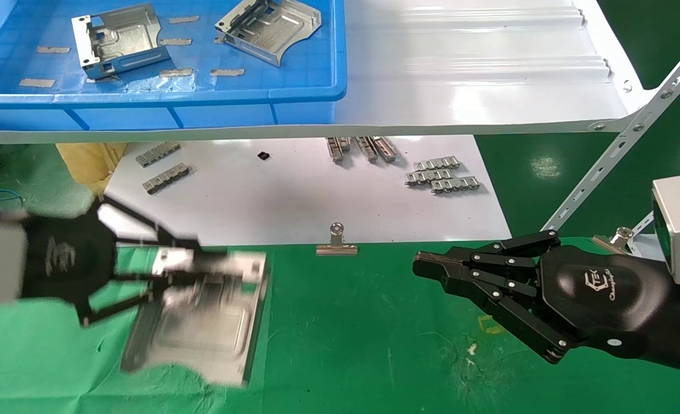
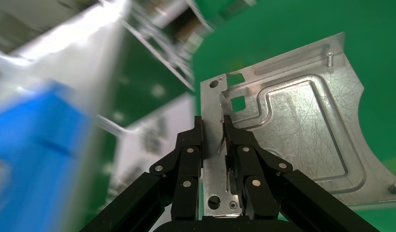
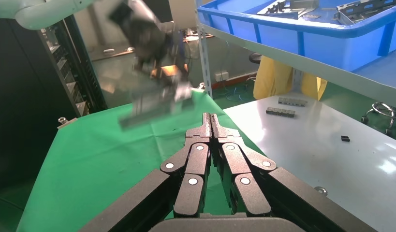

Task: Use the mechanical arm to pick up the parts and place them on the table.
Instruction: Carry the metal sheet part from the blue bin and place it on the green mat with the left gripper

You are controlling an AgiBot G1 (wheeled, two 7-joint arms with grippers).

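Observation:
The silver part's plate (image 1: 199, 331) faces down over the open green table (image 1: 168, 387). My left gripper should keep lowering the part and let go once it lies flat.
My left gripper (image 1: 202, 260) is shut on the upturned side wall of a shiny silver part (image 1: 202, 322) and holds it well above the green table (image 1: 374, 345) at the left. In the left wrist view its fingers (image 2: 212, 126) pinch that wall, and the embossed plate (image 2: 302, 125) spreads out beyond them. Two more parts (image 1: 118, 40) (image 1: 268, 26) lie in the blue bin (image 1: 161, 98) on the shelf. My right gripper (image 1: 423, 265) hovers high over the table at the right, shut and holding nothing (image 3: 210, 118). The right wrist view shows the held part (image 3: 152, 104) blurred in the distance.
A glossy white shelf (image 1: 477, 75) carries the bin, with a slotted white strut (image 1: 621, 138) at its right corner. Below it lies a white sheet (image 1: 294, 201) with small grey strips (image 1: 164, 178) (image 1: 443, 175). A silver binder clip (image 1: 336, 241) sits at its front edge.

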